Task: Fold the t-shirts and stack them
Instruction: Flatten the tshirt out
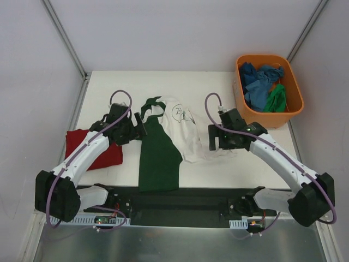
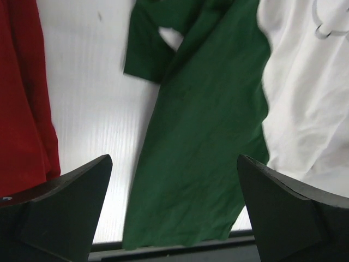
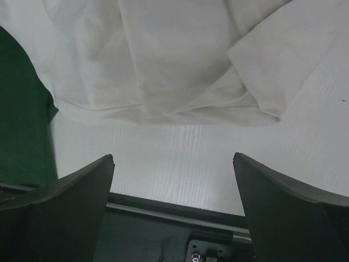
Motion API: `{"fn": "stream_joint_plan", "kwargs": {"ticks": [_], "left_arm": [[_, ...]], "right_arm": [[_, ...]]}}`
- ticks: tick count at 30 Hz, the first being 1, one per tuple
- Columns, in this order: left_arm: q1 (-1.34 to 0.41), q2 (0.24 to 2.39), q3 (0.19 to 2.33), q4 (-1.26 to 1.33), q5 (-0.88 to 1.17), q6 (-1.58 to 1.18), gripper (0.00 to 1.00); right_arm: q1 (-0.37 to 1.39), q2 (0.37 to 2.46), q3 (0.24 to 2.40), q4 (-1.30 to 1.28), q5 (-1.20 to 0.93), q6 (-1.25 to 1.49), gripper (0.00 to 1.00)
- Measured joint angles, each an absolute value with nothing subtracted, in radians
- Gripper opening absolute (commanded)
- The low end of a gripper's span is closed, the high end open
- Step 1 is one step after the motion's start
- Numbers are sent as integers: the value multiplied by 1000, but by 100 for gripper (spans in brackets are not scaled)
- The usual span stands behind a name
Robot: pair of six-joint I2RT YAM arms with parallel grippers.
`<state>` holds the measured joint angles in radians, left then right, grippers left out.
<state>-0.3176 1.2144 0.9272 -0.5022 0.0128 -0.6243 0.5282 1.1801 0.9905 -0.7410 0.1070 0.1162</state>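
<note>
My gripper will reveal more print hidden under the t-shirt's flap (image 3: 177, 60) when it pulls the flap back, because the black print breaks off at the white t-shirt's fold.
The white t-shirt (image 1: 184, 134) with dark green back (image 1: 158, 155) and a black print lies crumpled mid-table, its green part folded over and reaching the near edge. The plain dark red t-shirt (image 1: 112, 154) lies at the left, partly under my left arm. My left gripper (image 1: 142, 127) is open and empty just left of the green cloth. In the left wrist view the gripper (image 2: 174, 169) hovers over the green cloth (image 2: 202, 136), with the red shirt (image 2: 22, 93) at its left. My right gripper (image 1: 212, 140) is open and empty by the white cloth's right edge. In the right wrist view the gripper (image 3: 173, 164) hangs over bare table below the white cloth (image 3: 163, 60).
An orange tub (image 1: 293, 112) at the back right holds crumpled blue (image 1: 256, 82) and green (image 1: 277, 99) shirts. A black rail (image 1: 180, 199) runs along the table's near edge between the arm bases. White walls enclose the table.
</note>
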Motion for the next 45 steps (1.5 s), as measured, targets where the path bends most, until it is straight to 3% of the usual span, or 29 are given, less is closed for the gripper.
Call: {"fn": "stream_joint_plan", "kwargs": {"ticks": [9,12,15,29,33,36,38,39,45], "left_arm": [[-342,1050,739,-517,125,-674,99],[-347,998,684,-515,138,-699,99],[-347,986,648,-519,150,-717,99],[-348,1034,629,-519,157,-727,99],[-355,1043,629,-518,157,-727,99],[-355,1058,629,-518,157,-726,99],[-355,1064,629,-518,157,-726,99],[-355,1066,629,-517,157,-726,99],[-355,1082,629,-517,156,-726,99]], "right_arm": [[644,1520,1015,-667,96,150,64],[657,1605,1027,-659,109,168,46],[657,1647,1036,-656,125,182,39],[657,1700,1079,-618,114,195,39],[657,1717,1079,-614,108,197,22],[657,1732,1079,-616,110,202,19],[657,1732,1079,-619,119,204,10],[657,1732,1079,-621,125,206,1],[657,1718,1086,-643,181,210,1]]}}
